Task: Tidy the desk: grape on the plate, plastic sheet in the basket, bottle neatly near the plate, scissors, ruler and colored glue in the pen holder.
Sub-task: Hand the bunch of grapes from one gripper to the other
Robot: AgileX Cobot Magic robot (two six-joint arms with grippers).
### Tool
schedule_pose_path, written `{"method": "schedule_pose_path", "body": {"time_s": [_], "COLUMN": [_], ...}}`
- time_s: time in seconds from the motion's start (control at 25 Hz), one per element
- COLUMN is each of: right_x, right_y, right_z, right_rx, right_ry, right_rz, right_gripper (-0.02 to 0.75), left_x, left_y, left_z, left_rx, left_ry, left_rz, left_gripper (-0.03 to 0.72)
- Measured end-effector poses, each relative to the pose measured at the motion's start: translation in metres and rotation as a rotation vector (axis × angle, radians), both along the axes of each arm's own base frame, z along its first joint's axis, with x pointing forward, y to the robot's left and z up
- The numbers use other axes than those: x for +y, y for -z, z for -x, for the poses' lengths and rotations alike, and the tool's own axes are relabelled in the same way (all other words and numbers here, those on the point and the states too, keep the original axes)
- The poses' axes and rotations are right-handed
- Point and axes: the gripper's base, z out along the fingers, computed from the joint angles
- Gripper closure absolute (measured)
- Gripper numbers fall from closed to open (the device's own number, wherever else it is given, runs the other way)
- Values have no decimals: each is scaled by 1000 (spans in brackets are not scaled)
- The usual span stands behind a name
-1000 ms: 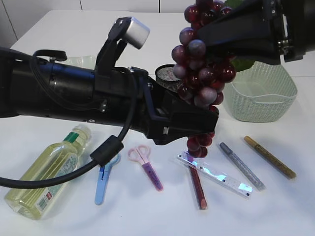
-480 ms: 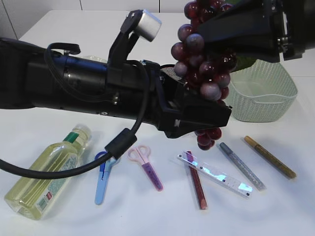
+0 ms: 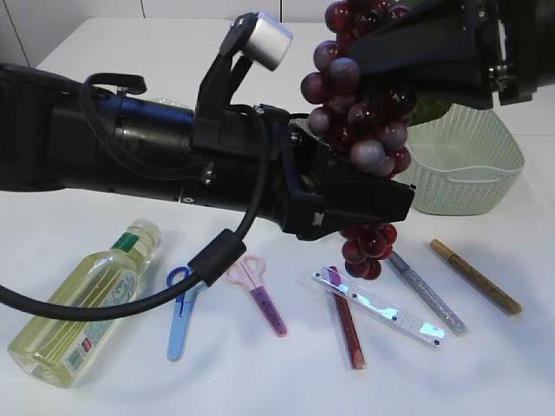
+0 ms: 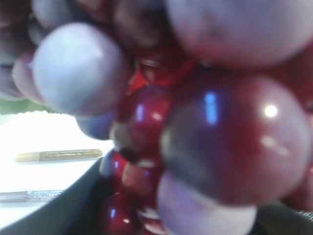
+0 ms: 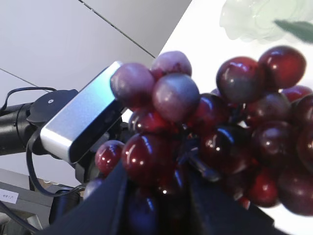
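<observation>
The grape is in my right gripper far from the plate on my left gripper's side (image 5: 257,20), so next I let go and leave it to my left gripper.
A bunch of dark red grape (image 3: 357,130) hangs in the air over the table's middle, with my right gripper (image 3: 357,62) shut on its top. In the right wrist view the berries (image 5: 205,127) fill the space between that gripper's (image 5: 166,196) dark fingers. My left gripper (image 3: 381,208) reaches across from the left and stands around the bunch's lower half. In the left wrist view blurred grapes (image 4: 205,127) fill the frame. Below lie blue scissors (image 3: 182,308), pink scissors (image 3: 258,295), a clear ruler (image 3: 381,308) and red (image 3: 347,325), silver (image 3: 427,295) and gold (image 3: 475,276) glue. The bottle (image 3: 87,303) lies at the front left.
A pale green basket (image 3: 460,169) stands at the right behind the glue pens. The left arm (image 3: 130,156) spans the table's middle and hides what is behind it, the pen holder included. A translucent pale green thing (image 5: 254,19) shows at the top of the right wrist view.
The left arm has pushed further right and a little up, bringing its jaws around the lower grapes. The right gripper and the bunch have barely moved.
</observation>
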Motion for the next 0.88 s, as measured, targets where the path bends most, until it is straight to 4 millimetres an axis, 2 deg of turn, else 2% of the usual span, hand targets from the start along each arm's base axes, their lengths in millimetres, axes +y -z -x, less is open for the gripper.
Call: {"method": "schedule_pose_path", "body": {"time_s": [0.2,0.44,0.68,0.88], "right_x": [0,0,0,0], "right_y": [0,-1,-1,0], "right_z": [0,-1,-1,-1], "right_rx": [-5,-10,-13,-16], "right_ry": [-1,7,6,12], "right_rz": [-4,-7,-3,1], "right_gripper": [511,493,465,400], "left_x": [0,-1,-1,0], "left_y": [0,-1,-1,-1], "left_z": [1,2,3,2], "left_rx": [1,4,9,11], "left_ry": [9,22,30,25], "left_rz": [4,11,16,16], "left_gripper": [426,571,603,610]}}
